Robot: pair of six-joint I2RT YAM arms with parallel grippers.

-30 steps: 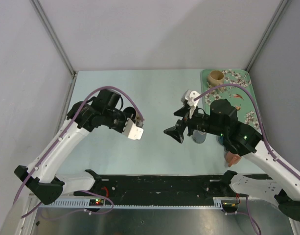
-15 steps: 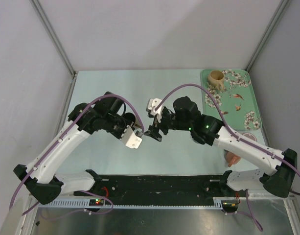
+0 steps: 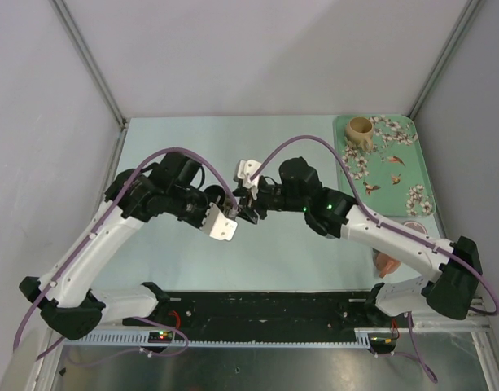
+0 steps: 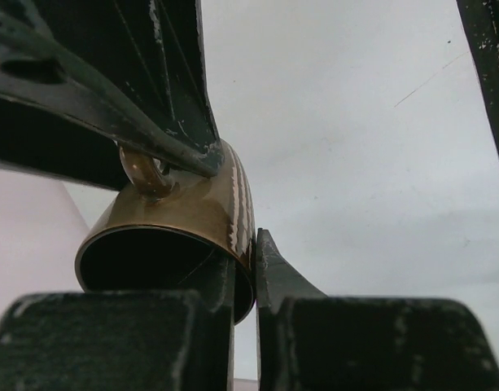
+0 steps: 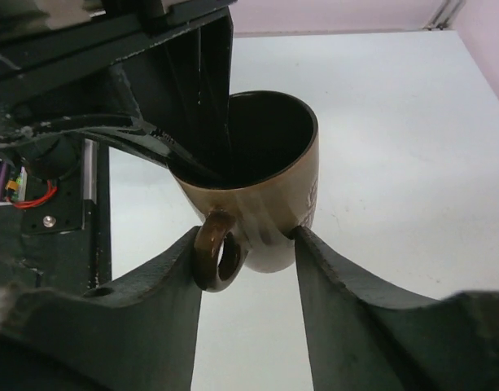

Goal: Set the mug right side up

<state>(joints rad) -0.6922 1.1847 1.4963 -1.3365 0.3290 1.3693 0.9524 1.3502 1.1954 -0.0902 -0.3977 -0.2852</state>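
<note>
The robot's left gripper is on the mug's rim [image 5: 225,189], far from the green tray [image 3: 381,173], so that gripper should open and the right gripper should put the mug there upright.
The mug [image 5: 273,208] is glossy brown and hangs in the air above the middle of the table, mouth tilted up toward the right wrist camera. My left gripper [image 4: 245,244] is shut on its rim, one finger inside the mouth and one outside. In the top view this left gripper [image 3: 231,213] meets my right gripper [image 3: 247,208] tip to tip, and the mug is mostly hidden between them. My right gripper [image 5: 245,240] is still closing on the mug's handle: one finger is on one side of it, the other on the opposite side.
A floral green tray [image 3: 396,163] lies at the back right with a tan cup [image 3: 359,128] on it. A pinkish object [image 3: 387,262] sits near the right arm's base. The black mounting strip [image 3: 257,309] runs along the near edge.
My right arm has swung left from beside the tray to the mug, and its jaws have narrowed around the mug's handle. The left gripper has kept its hold and shifted only slightly.
</note>
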